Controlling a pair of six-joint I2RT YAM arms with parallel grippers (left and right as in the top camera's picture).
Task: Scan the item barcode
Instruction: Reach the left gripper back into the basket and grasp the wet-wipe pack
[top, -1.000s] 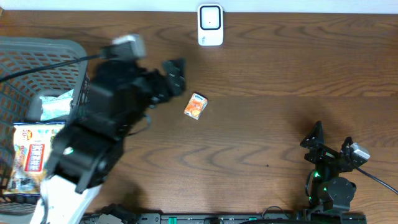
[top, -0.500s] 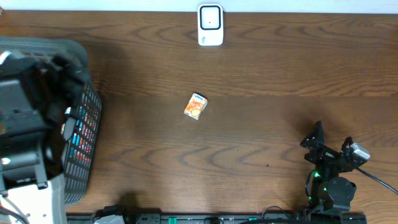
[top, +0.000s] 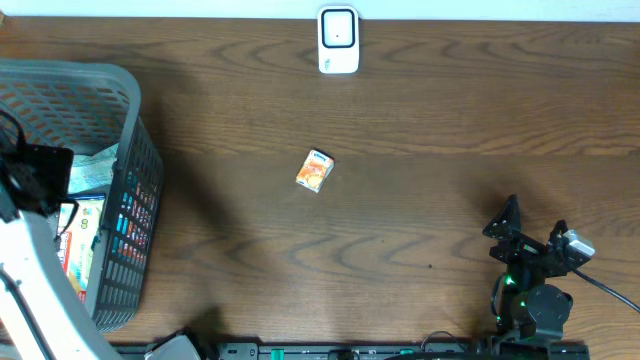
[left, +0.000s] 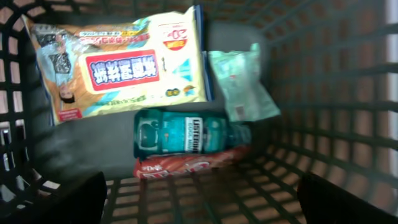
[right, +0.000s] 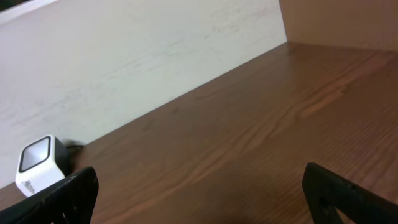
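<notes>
My left gripper should go on moving down toward the pack's red label (left: 122, 71) until its open fingers straddle the pack, because the yellow wipes pack (left: 124, 65) is lying face up and uncovered.
A small orange packet (top: 315, 171) lies alone on the brown table, mid-table. The white barcode scanner (top: 338, 40) stands at the far edge; it also shows in the right wrist view as a white box (right: 40, 165). My left gripper (left: 200, 204) hangs open over the inside of the grey basket (top: 128, 120), nothing between its fingers. Below it lie a yellow wipes pack (left: 121, 65), a pale green sachet (left: 241, 87), a teal mouthwash bottle (left: 186, 132) and a red packet (left: 193, 165). My right gripper (top: 532, 228) rests open at the near right, empty.
The basket fills the table's left end, its mesh walls (left: 336, 99) rising around my left gripper. A pale wall (right: 143, 56) backs the far edge behind the scanner. Bare wood (top: 420, 180) lies between the orange packet and my right arm.
My left arm has swung left from beside the orange packet to above the basket. The packet stays where it lay. The right arm has not moved.
</notes>
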